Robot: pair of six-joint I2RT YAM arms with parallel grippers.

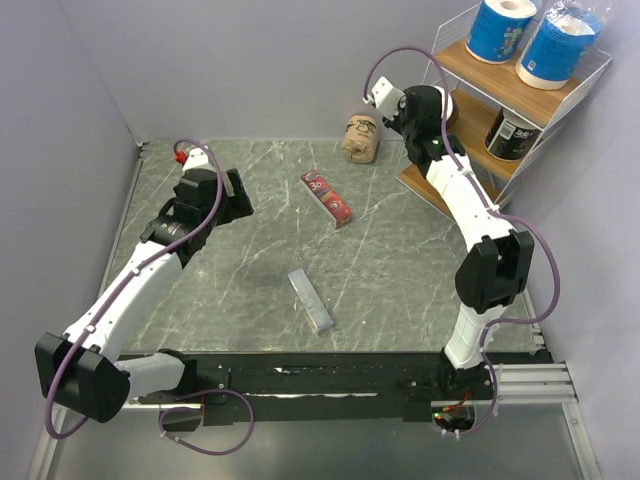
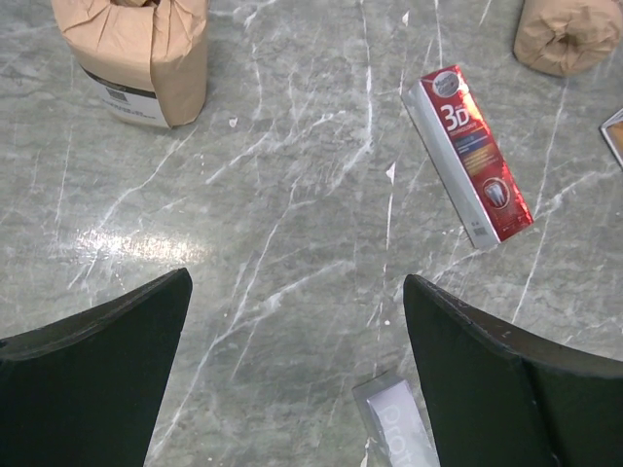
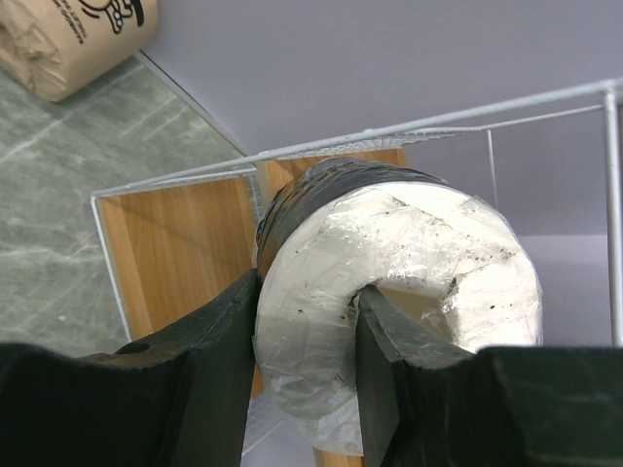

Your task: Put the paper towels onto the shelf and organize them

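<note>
Next, my right gripper opens, backs out and pushes the roll's side [image 3: 292,211] further in with closed fingers, because the black roll is close to the wooden level's open edge [image 3: 261,195].
The shelf [image 1: 482,72] stands at the back right. Two blue paper towels [image 1: 501,28] [image 1: 560,46] stand on its top tier, and a black roll [image 1: 512,135] sits on the middle tier. My right gripper [image 3: 307,311] is shut on the second black roll [image 3: 409,243], one finger in its core and one outside, and holds it at the shelf's wooden tier [image 3: 180,243]. It shows at the shelf in the top view [image 1: 432,118]. A tan roll [image 1: 362,138] lies on the table. Another tan roll [image 2: 131,53] stands upright, hidden by the left arm in the top view. My left gripper [image 2: 297,280] is open and empty above the table.
A flat red packet [image 1: 327,198] lies mid-table and also shows in the left wrist view [image 2: 467,156]. A grey bar [image 1: 311,299] lies nearer the front, to the right of my left gripper [image 2: 394,428] and clear of it. Grey walls close the back and both sides.
</note>
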